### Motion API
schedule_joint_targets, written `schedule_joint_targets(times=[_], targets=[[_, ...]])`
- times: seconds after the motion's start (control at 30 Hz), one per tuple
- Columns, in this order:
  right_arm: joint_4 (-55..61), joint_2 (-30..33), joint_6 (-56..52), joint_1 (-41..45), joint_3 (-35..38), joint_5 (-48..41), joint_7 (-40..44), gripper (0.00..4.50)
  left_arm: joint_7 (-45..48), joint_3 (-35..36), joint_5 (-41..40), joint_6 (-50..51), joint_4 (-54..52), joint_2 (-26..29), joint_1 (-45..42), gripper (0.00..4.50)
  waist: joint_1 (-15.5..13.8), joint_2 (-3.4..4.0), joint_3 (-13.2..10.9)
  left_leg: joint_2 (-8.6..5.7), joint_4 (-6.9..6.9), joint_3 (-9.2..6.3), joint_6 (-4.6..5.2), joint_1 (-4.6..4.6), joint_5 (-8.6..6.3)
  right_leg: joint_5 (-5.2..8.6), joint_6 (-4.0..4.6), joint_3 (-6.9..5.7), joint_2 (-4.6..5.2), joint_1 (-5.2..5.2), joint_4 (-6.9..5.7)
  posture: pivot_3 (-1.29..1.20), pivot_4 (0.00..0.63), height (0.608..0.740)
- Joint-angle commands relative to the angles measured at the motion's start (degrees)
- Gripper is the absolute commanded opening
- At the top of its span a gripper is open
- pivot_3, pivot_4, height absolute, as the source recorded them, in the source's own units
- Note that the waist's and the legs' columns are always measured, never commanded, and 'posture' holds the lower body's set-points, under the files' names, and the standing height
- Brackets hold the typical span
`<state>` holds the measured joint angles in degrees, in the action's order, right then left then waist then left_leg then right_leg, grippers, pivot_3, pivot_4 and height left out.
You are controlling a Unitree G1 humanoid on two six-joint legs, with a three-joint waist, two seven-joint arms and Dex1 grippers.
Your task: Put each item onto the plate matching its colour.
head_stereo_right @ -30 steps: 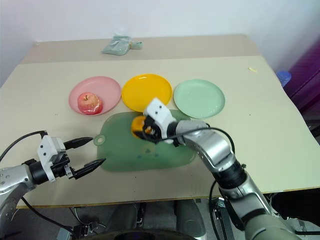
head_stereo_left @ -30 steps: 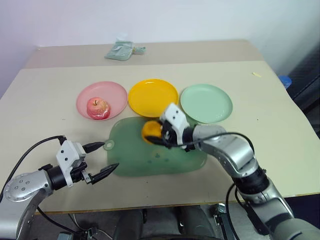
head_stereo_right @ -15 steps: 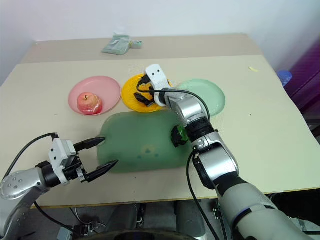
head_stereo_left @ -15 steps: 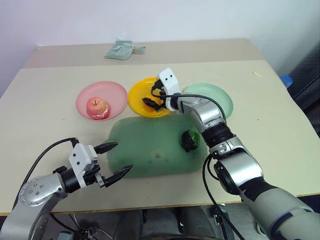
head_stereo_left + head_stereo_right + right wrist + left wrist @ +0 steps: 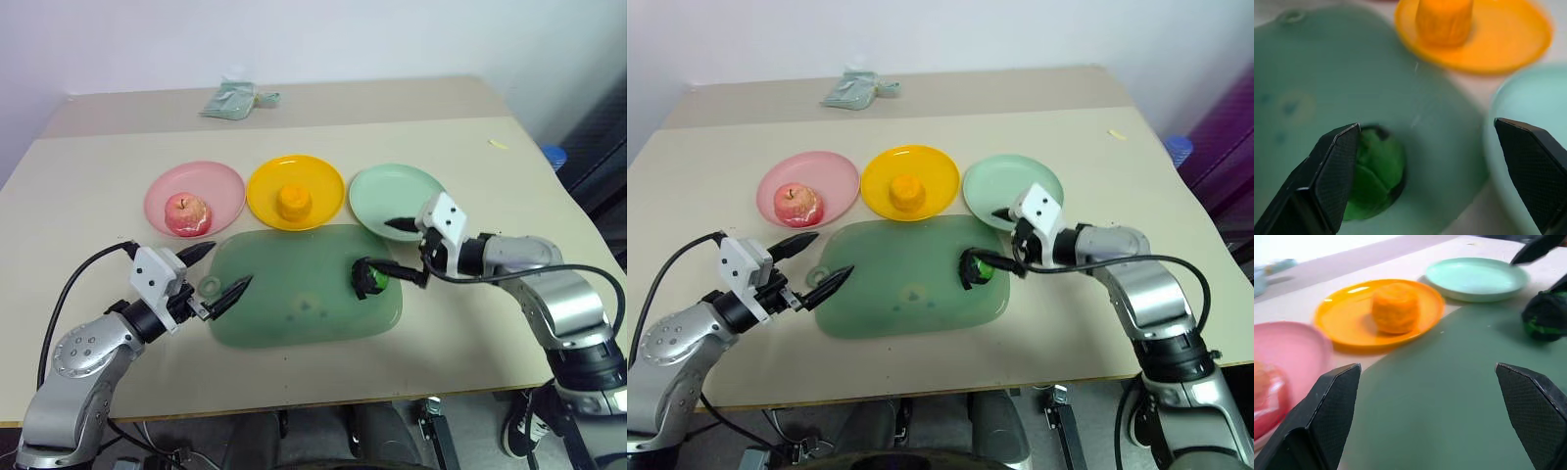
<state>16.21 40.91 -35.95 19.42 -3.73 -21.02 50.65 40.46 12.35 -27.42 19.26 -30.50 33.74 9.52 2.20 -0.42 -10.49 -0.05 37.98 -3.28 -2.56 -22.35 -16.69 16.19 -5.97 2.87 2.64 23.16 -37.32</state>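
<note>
The dark green vegetable is beside one finger, and the other hangs above the mint green plate (image 5: 394, 201). Next, I center my right gripper on the vegetable (image 5: 379, 282) before closing.
The pinkish-red apple (image 5: 186, 211) lies on the pink plate (image 5: 211, 181). The orange fruit (image 5: 293, 201) stands on the yellow plate (image 5: 323, 186). The mint green plate (image 5: 397, 188) holds nothing. A dark green vegetable (image 5: 370, 279) rests on the right part of the translucent green mat (image 5: 294, 299). My right gripper (image 5: 389, 245) is open just right of the vegetable, one finger over the green plate's near rim, the other beside the vegetable. My left gripper (image 5: 227, 266) is open at the mat's left end, holding nothing. The right wrist view shows the vegetable (image 5: 1374, 171) near one fingertip.
A small pale green packet (image 5: 233, 99) lies at the back of the table. A tiny yellowish scrap (image 5: 502, 145) sits far right. A blue object (image 5: 556, 157) stands beyond the table's right edge. The table's near edge runs just below both arms.
My right gripper carried the orange fruit from above the mat to the yellow plate, let it go, then swung right beside the green vegetable. My left gripper edged toward the mat.
</note>
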Motion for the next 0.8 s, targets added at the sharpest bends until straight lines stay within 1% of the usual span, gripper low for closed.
schedule_joint_targets(times=[0.03, 0.13, 0.17, 0.23, 0.4, 0.5, 0.57, 0.63, 0.7, 0.8], targets=[[2.64, -1.39, -2.92, -0.79, -0.46, -1.12, -1.8, 4.46, 2.85, -0.1, -2.67, 0.78, -1.5, 1.47, 0.23, 4.5, 0.06, -0.03, 0.02, -0.01, 0.01, 0.0, 0.0, 0.0, 0.0, 0.0, 0.0, 0.0, 0.02, -0.01, 0.0, 0.0, 0.15, 0.74], [2.68, -2.87, -5.21, -0.71, -1.38, -1.05, -3.47, 4.46, 4.99, -0.87, -3.98, 1.88, -2.53, 2.66, 0.89, 4.5, -0.03, -0.03, 0.02, -0.01, 0.02, -0.02, 0.0, 0.0, 0.0, 0.0, -0.01, -0.01, 0.02, -0.03, 0.01, 0.0, 0.15, 0.74], [2.8, -3.29, -5.44, -0.66, -1.44, -0.81, -4.09, 3.95, 5.72, -1.39, -3.98, 2.05, -2.86, 3.14, 1.27, 4.5, -0.06, -0.03, 0.02, -0.01, 0.02, -0.02, 0.0, 0.0, 0.0, 0.0, 0.0, -0.01, 0.03, -0.03, 0.01, 0.0, 0.15, 0.74], [2.88, -3.93, -5.71, -0.47, -1.06, -0.55, -5.21, 3.21, 6.5, -2.36, -3.51, 1.92, -3.05, 3.74, 1.75, 4.5, -0.27, -0.03, 0.02, -0.01, 0.03, -0.03, 0.0, -0.01, 0.0, 0.0, -0.01, -0.01, 0.07, -0.04, 0.02, 0.0, 0.15, 0.74], [3.39, -3.65, -6.68, -0.23, 0.39, -1.67, -5.86, 3.21, 6.72, -3.76, -2.47, 1.02, -2.4, 3.7, 1.7, 4.5, -1.21, -0.04, 0.03, -0.03, 0.05, -0.02, 0.0, 0.0, 0.0, 0.0, -0.01, -0.01, 0.09, -0.06, 0.03, 0.0, 0.15, 0.74], [3.96, -4.05, -7.56, 0.07, 2.18, -3.6, -6.04, 3.21, 6.94, -4.42, -1.97, 0.33, -1.93, 3.41, 1.73, 4.5, -1.45, -0.04, 0.03, -0.04, 0.06, -0.02, 0.0, -0.01, 0.0, 0.0, -0.01, -0.01, 0.1, -0.06, 0.03, 0.0, 0.15, 0.74], [4.22, -4.89, -8.98, 0.74, 4.4, -6.51, -6.07, 3.21, 6.99, -4.79, -1.66, -0.1, -1.91, 3.11, 2.03, 4.5, -1.42, -0.04, 0.02, -0.04, 0.06, -0.01, 0.0, -0.01, 0.0, 0.0, -0.01, -0.01, 0.1, -0.06, 0.03, 0.0, 0.15, 0.74], [4.86, -5.58, -10.71, 1.4, 6.68, -9.92, -5.98, 3.72, 7.03, -5.12, -1.34, -0.48, -1.85, 2.87, 2.28, 4.5, -1.41, -0.03, 0.02, -0.04, 0.06, -0.02, 0.0, -0.01, 0.0, 0.0, -0.01, -0.01, 0.09, -0.06, 0.03, 0.0, 0.15, 0.74], [6.5, -5.05, -11.17, 1.17, 7.47, -11.51, -5.46, 4.44, 7.23, -5.26, -1.27, -0.77, -1.75, 2.77, 2.53, 4.5, -1.41, -0.03, 0.02, -0.04, 0.05, -0.02, 0.0, -0.01, 0.0, 0.0, -0.01, -0.01, 0.09, -0.05, 0.03, 0.0, 0.15, 0.74], [8.65, -3.3, -10.8, -0.39, 6.5, -11.28, -4.84, 4.44, 7.88, -5.34, -2.36, 0.01, -2.51, 3.13, 2.54, 4.5, -1.41, -0.02, 0.01, -0.04, 0.05, -0.02, 0.0, -0.02, 0.0, 0.0, -0.01, -0.01, 0.08, -0.05, 0.04, 0.0, 0.15, 0.74]])
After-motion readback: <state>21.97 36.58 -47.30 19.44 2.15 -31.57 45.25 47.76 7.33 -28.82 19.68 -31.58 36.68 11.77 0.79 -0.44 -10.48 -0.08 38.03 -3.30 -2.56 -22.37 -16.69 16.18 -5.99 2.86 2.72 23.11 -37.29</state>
